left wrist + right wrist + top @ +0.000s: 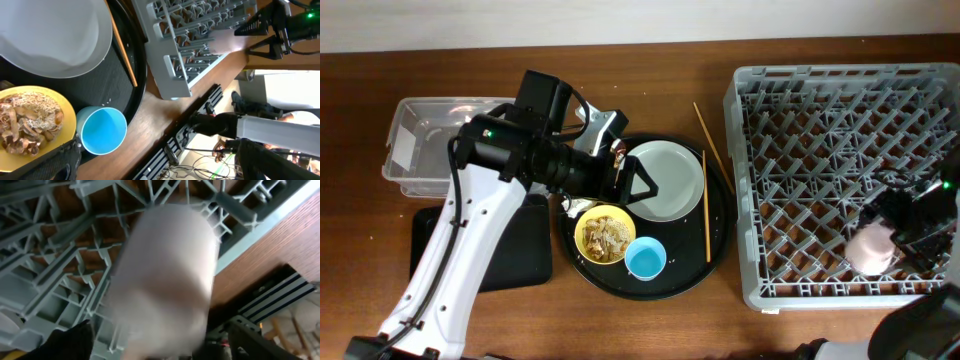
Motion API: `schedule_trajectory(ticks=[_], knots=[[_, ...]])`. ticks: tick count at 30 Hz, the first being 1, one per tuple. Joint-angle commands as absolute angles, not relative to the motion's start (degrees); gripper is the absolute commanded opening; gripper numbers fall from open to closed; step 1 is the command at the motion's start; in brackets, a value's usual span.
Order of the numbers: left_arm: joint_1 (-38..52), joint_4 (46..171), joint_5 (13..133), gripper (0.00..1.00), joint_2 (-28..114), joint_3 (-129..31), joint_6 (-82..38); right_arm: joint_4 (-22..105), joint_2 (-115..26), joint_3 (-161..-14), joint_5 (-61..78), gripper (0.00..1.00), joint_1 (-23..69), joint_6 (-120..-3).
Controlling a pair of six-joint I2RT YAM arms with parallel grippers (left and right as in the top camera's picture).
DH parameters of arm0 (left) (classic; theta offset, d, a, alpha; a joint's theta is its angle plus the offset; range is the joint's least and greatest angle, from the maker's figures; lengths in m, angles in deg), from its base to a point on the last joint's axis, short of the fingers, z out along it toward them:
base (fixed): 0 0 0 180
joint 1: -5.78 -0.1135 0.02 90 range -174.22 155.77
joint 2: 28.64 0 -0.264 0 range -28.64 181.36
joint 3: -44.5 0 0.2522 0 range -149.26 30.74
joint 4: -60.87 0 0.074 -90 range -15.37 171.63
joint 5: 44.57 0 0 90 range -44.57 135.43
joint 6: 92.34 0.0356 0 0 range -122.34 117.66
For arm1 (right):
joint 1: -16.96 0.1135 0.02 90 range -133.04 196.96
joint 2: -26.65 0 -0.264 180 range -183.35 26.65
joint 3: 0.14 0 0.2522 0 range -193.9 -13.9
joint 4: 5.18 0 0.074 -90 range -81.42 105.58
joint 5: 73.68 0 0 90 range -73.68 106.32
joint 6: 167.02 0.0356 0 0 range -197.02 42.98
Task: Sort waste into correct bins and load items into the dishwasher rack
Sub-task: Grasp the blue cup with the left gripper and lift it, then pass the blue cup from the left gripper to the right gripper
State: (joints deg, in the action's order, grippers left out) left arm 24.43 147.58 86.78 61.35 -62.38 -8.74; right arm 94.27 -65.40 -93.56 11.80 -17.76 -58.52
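I should lift the nearby blue cup point(646, 258) with my left gripper and pass it to my right gripper, which is at the pink cup low in the rack point(869, 251).
My left gripper point(625, 178) hovers open over the large round black tray point(720, 245), beside the grey-green plate point(665, 178). A brown-gold snack wrapper point(618, 152) shows just beside it. The yellow bowl point(605, 236) holds brownish food scraps point(27, 122). The blue cup point(646, 259) stands next to it and is empty in the left wrist view point(102, 130). Two chopsticks point(708, 205) lie at the tray's right side. My right gripper point(892, 240) is opening at the pink cup point(872, 248), low in the grey dishwasher rack point(840, 90). The tissue shows partly at the round tray's left edge, by the yellow bowl.
The clear tub point(430, 125) with a white label stands at the far left. The shallow black rectangular tray point(520, 255) lies in front of it, partly under my left arm. The rack's near corner point(172, 82) is close to the round tray.
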Motion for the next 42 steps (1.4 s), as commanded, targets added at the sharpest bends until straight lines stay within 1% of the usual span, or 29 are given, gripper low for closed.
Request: schedule_trajectory(ticks=[1, 3, 4, 5, 7, 8, 9, 10, 13, 16, 17, 18, 19, 20, 22, 25, 27, 28, 29, 30, 31, 32, 33, 34, 35, 36, 38, 40, 42], knots=[[24.2, 148.6, 86.1, 1.00, 60.7, -62.7, -7.3, 94.3, -63.1, -95.9, 7.3, 0.89, -16.7, -63.2], [24.3, 149.4, 83.5, 1.00, 60.7, -62.7, -6.3, 94.1, -57.3, -98.1, -3.0, 0.89, -13.2, -69.7], [24.8, 150.1, 77.6, 1.00, 60.7, -62.7, -6.7, 93.3, -53.3, -98.2, -8.4, 0.89, -10.0, -73.4], [26.1, 150.4, 71.8, 1.00, 60.7, -62.4, -8.2, 92.7, -50.4, -98.2, -10.3, 0.89, -7.2, -74.4], [32.0, 150.1, 59.0, 0.98, 60.7, -60.5, -13.8, 90.1, -43.1, -98.2, -10.0, 0.89, 0.3, -74.5], [35.1, 150.1, 53.6, 0.96, 60.7, -58.9, -17.3, 89.5, -41.2, -98.2, -10.0, 0.89, 1.8, -74.3], [38.0, 149.7, 49.8, 0.81, 60.7, -56.6, -20.9, 89.2, -38.7, -98.2, -8.4, 0.89, 2.4, -71.7], [41.6, 147.5, 48.6, 0.68, 60.7, -51.8, -23.7, 89.4, -37.2, -98.2, -5.4, 0.90, 2.3, -70.0], [44.9, 143.6, 48.6, 0.67, 60.7, -41.8, -28.7, 91.9, -36.5, -98.2, -1.0, 0.91, 2.3, -69.0], [45.1, 134.7, 51.9, 0.65, 60.7, -34.6, -28.4, 92.6, -37.3, -98.2, -1.0, 0.91, 2.3, -69.0], [45.1, 132.4, 52.1, 0.59, 60.7, -32.8, -28.4, 92.9, -37.9, -98.2, -1.0, 0.91, 2.3, -69.0], [45.1, 130.5, 52.1, 0.50, 60.7, -31.4, -28.4, 93.3, -38.2, -98.2, -1.0, 0.91, 2.3, -69.0], [45.1, 127.6, 52.0, 0.21, 60.7, -29.9, -28.5, 93.7, -38.5, -98.2, -1.0, 0.91, 2.3, -69.0], [45.1, 126.3, 52.0, 0.11, 60.7, -29.3, -28.5, 93.7, -38.6, -98.2, -1.0, 0.91, 2.3, -69.0], [45.1, 124.5, 52.0, 0.01, 60.7, -29.3, -28.5, 93.7, -38.6, -98.2, -1.0, 0.91, 2.3, -69.0], [44.3, 127.3, 54.8, 0.00, 59.7, -31.1, -28.4, 93.7, -38.6, -98.2, -1.0, 0.91, 2.3, -69.0], [40.9, 132.2, 57.7, 0.01, 56.0, -36.1, -28.4, 93.9, -38.6, -98.2, -1.0, 0.91, 2.3, -69.0], [37.2, 132.1, 63.6, 0.01, 53.0, -38.6, -27.0, 94.0, -38.5, -98.2, -2.3, 0.91, 2.3, -69.9], [33.2, 129.7, 73.3, 0.00, 50.3, -40.2, -23.5, 93.9, -38.6, -98.2, -6.4, 0.91, 2.3, -73.4], [30.7, 127.2, 80.7, 0.00, 48.9, -40.7, -21.4, 93.9, -38.6, -98.2, -15.2, 0.91, 2.3, -79.8], [25.2, 119.6, 97.9, 0.01, 46.1, -40.8, -20.3, 94.1, -38.5, -98.2, -25.8, 0.91, 2.3, -87.0], [22.9, 113.5, 109.3, 0.00, 45.3, -40.8, -20.3, 94.7, -38.6, -98.2, -35.8, 0.91, 2.3, -92.6], [22.3, 108.1, 117.2, 0.00, 45.2, -40.8, -21.3, 95.2, -38.5, -98.2, -45.9, 0.91, 2.8, -97.4], [22.3, 104.5, 120.9, 0.01, 45.2, -40.8, -23.4, 95.2, -38.5, -98.2, -50.7, 0.91, 3.8, -99.2], [22.4, 101.0, 123.4, 0.00, 45.2, -40.8, -25.4, 95.1, -38.6, -98.2, -56.5, 0.95, 6.5, -102.1], [22.4, 99.4, 124.2, 0.00, 45.2, -40.8, -26.1, 95.1, -38.6, -98.2, -58.4, 0.98, 8.5, -104.1], [22.4, 98.6, 124.1, 0.00, 45.2, -40.8, -26.6, 92.1, -38.6, -98.2, -62.2, 0.99, 14.1, -105.7], [22.4, 98.7, 124.1, 0.00, 45.2, -40.8, -26.6, 87.6, -38.7, -98.2, -64.8, 0.99, 18.2, -104.8], [22.8, 98.6, 124.1, 0.01, 45.2, -40.8, -26.8, 83.3, -39.6, -98.2, -64.7, 0.96, 21.1, -100.5]])
